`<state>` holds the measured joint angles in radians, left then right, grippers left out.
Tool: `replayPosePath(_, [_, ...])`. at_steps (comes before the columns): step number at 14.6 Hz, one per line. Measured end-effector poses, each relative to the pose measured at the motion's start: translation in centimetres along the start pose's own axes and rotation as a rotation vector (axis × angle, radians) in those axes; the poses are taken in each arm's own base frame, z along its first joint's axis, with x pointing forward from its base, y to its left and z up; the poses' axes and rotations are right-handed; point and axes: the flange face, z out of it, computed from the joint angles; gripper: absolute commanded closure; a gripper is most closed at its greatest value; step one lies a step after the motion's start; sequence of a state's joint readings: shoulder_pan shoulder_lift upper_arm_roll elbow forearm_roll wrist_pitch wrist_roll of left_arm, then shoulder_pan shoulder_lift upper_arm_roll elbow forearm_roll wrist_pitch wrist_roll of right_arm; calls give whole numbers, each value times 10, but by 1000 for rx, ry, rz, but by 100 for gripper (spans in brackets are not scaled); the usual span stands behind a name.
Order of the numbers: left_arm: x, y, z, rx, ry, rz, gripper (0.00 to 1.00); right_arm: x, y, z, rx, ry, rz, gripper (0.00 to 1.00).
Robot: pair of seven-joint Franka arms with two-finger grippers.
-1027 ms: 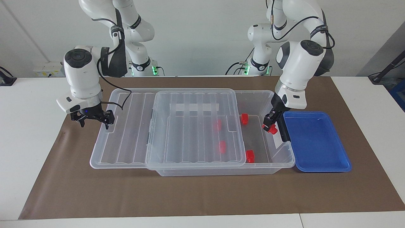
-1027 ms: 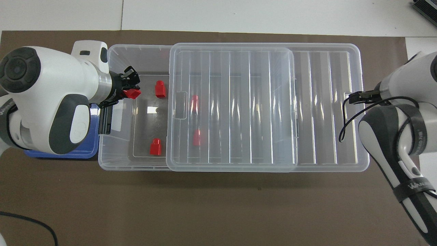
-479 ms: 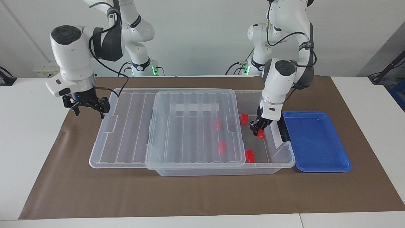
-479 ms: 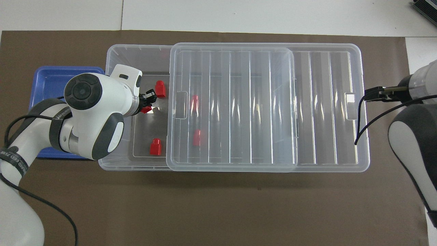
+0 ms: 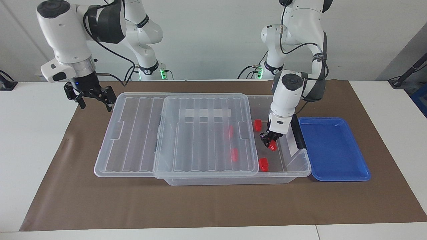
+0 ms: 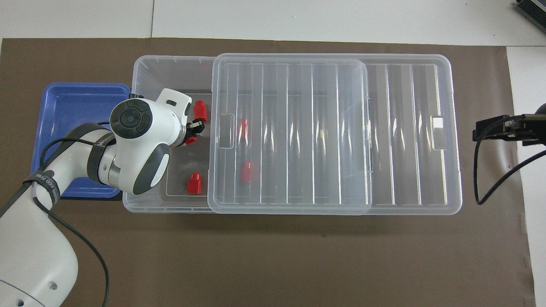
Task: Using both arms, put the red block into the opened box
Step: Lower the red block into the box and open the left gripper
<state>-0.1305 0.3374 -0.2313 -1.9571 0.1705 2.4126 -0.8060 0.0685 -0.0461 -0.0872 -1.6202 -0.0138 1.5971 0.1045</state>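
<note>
My left gripper needs to let go of the red block and rise out of the way first, because it is blocking the box's uncovered end [image 6: 190, 153]. My right gripper will push the lid's outer edge [image 6: 453, 134] after that.
My left gripper [image 5: 269, 143] reaches down into the uncovered end of the clear box [image 5: 302, 166], shut on a small red block [image 5: 273, 145]. From overhead the left gripper [image 6: 193, 131] and its red block [image 6: 190, 140] lie inside the box [image 6: 145, 70], partly hidden by the wrist. The ribbed lid [image 5: 200, 133] is slid toward the right arm's end and covers most of the box. My right gripper [image 5: 95, 106] hangs open and holds nothing, raised over the mat beyond the middle of the lid's outer end. Only part of the right gripper [image 6: 495, 130] shows overhead.
Two loose red blocks [image 5: 257, 125] [image 5: 263, 164] lie in the uncovered end, and two more [image 5: 229, 131] [image 5: 234, 154] show through the lid. A shallow blue tray [image 5: 333, 146] sits against the box at the left arm's end, beside the black latch handle [image 5: 297, 131].
The left gripper has carried the red block from the box's end wall down and inward between the loose blocks. The right gripper has risen and drawn away from the lid's edge.
</note>
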Motion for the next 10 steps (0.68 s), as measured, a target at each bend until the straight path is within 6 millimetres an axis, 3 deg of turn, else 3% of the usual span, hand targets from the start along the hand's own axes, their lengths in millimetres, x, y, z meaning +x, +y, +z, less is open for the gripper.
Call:
replayPosePath(2, [0, 0, 4, 4, 4, 9, 100, -1, 0, -2, 8, -3, 8, 0])
replayPosePath(3, [-1, 0, 5, 5, 2, 10, 93, -1, 0, -1, 8, -3, 8, 0])
replayPosePath(6, [-1, 0, 6, 7, 1, 12, 46, -1, 0, -1, 8, -6, 8, 0])
replayPosePath(7, [-1, 0, 6, 6, 1, 12, 10, -1, 0, -1, 8, -8, 8, 0])
replayPosePath(8, [-1, 0, 6, 6, 2, 12, 0, -1, 0, -1, 8, -8, 8, 0])
replayPosePath(10, [-1, 0, 6, 5, 3, 10, 0, -1, 0, -1, 8, -9, 8, 0])
